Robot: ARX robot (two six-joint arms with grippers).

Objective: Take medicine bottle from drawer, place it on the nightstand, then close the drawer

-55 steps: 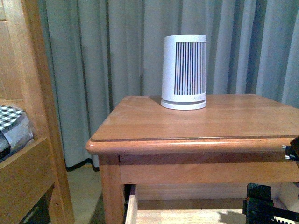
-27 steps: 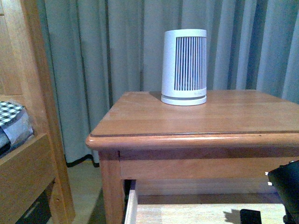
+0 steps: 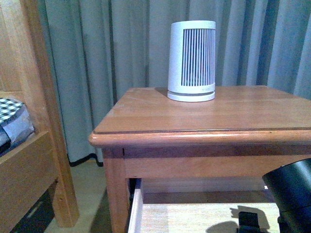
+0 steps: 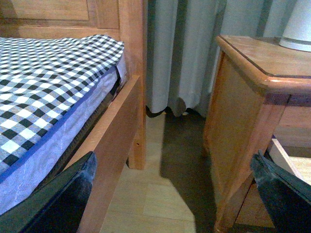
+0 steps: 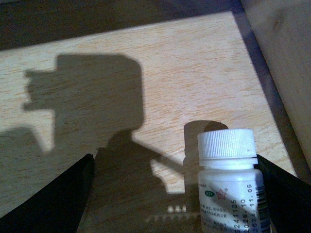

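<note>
The medicine bottle (image 5: 232,189) has its label and the ribbed cap's side (image 5: 227,144) facing my right gripper, so it will lie on its side when I set it down.
The medicine bottle (image 5: 228,179), white with a ribbed cap and a printed label, lies on its side on the drawer's pale floor in the right wrist view. My right gripper (image 5: 170,204) is open around it, and the bottle lies close to one finger (image 5: 286,199). In the front view the drawer (image 3: 136,213) is pulled out under the nightstand (image 3: 204,138), with my right arm (image 3: 291,194) reaching over it. The bottle does not show in that view. Beside the nightstand, over the floor, my left gripper (image 4: 172,194) hangs open and holds nothing.
A large white device with dark slats (image 3: 191,60) stands at the back of the nightstand top. A wooden bed frame (image 3: 34,160) with checked bedding (image 4: 43,82) is to the left, with a strip of floor (image 4: 150,194) between. Grey curtains hang behind. The drawer's side wall (image 5: 286,48) is near the bottle.
The nightstand and the white device sit higher in the front view than before. My right arm has come further into view over the open drawer.
</note>
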